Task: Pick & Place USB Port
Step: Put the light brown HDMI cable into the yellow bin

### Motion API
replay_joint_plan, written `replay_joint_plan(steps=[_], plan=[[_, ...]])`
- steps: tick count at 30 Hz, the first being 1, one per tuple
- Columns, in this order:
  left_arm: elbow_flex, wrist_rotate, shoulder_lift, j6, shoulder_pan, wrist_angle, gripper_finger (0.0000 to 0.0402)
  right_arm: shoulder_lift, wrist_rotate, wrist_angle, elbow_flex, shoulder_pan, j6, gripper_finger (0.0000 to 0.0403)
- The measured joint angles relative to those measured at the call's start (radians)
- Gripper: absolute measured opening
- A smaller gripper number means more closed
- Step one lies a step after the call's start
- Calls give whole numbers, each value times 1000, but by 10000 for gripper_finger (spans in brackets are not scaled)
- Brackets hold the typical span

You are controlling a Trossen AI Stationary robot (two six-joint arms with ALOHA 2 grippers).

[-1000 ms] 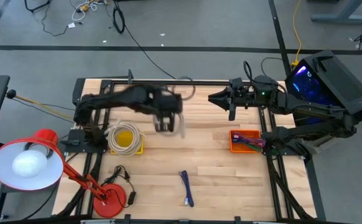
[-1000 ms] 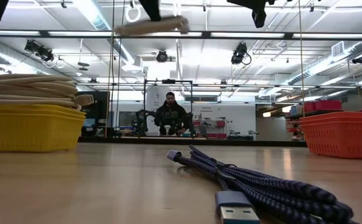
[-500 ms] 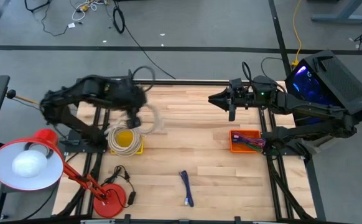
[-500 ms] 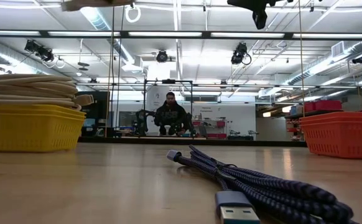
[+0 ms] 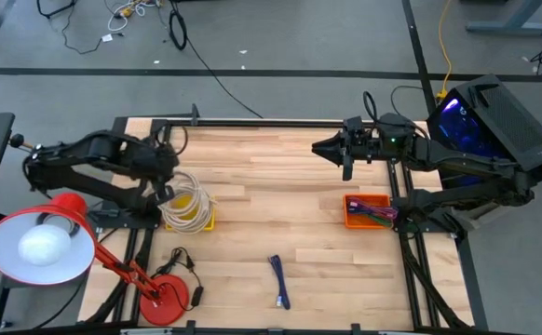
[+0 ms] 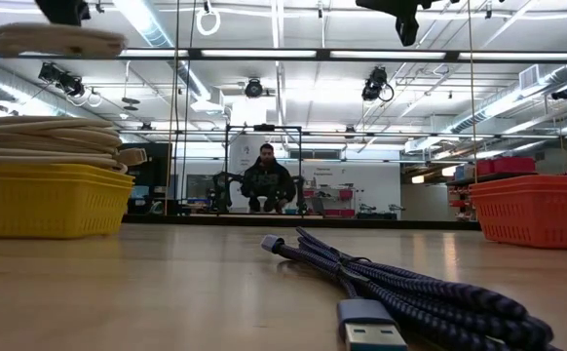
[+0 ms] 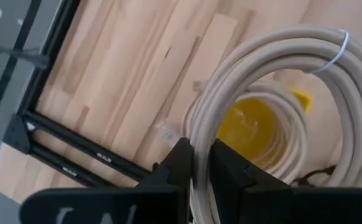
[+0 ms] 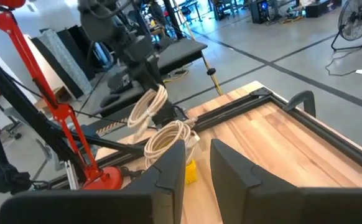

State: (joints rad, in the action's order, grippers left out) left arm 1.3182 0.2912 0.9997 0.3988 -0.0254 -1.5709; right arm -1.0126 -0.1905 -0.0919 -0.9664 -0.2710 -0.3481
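Observation:
My left gripper keeps lowering the beige coil point(image 6: 55, 39) until it rests on the coils point(image 6: 45, 138) in the yellow basket and then lets go, because the beige coil hangs level above them.
My left gripper point(image 5: 166, 177) is shut on a coil of beige cable point(image 7: 280, 68) bound with a white tie, and holds it above the yellow basket point(image 5: 208, 221) at the table's left. The coil also shows in the low view point(image 6: 55, 39). The basket holds more beige coils point(image 6: 50, 136). A blue braided USB cable point(image 5: 278, 281) lies on the table near the front edge, its plug point(image 6: 371, 327) toward the low camera. My right gripper point(image 5: 319, 146) waits at the far right, empty, with a narrow gap between its fingers. My left gripper pinches the bundled strands on one side of the coil's ring point(image 7: 199, 134) between its two fingers. The fingers lie across the strands and slant down from the table's left. The coil is lifted clear, above the coils in the yellow basket.
An orange basket point(image 5: 350, 216) with cables stands at the right. A red desk lamp point(image 5: 38, 244) and its base point(image 5: 164, 296) stand at the near left with a black cord. A person point(image 6: 267, 180) sits beyond the table's far side.
My left gripper has carried the beige coil from over the table's middle toward the left edge. It went up on the way and has come down again, and now holds the coil over the yellow basket. It has stayed shut on the coil.

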Motion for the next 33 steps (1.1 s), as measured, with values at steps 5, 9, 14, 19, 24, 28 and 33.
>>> replay_joint_plan(steps=[5, 9, 14, 19, 24, 28, 33], plan=[[-120, 1, -60, 65, 0, 24, 38, 0, 45, 2, 0, 0, -3, 78], [-239, -14, -85, 83, 0, 129, 38, 0, 53, 3, 0, 0, -3, 78], [-352, -49, -84, 80, 0, 198, 38, 0, 53, 8, 0, 0, -11, 78], [-409, -70, -94, 83, 0, 207, 38, 0, 53, 9, 0, 0, -18, 78], [-424, -51, -97, 84, 0, 256, 38, 0, 53, 10, 0, 0, -18, 78], [-424, -30, -98, 84, 0, 300, 38, 0, 53, 10, 0, 0, -13, 78], [-424, -38, -97, 81, 9, 288, 38, 0, 53, 10, 0, 0, -11, 78]])
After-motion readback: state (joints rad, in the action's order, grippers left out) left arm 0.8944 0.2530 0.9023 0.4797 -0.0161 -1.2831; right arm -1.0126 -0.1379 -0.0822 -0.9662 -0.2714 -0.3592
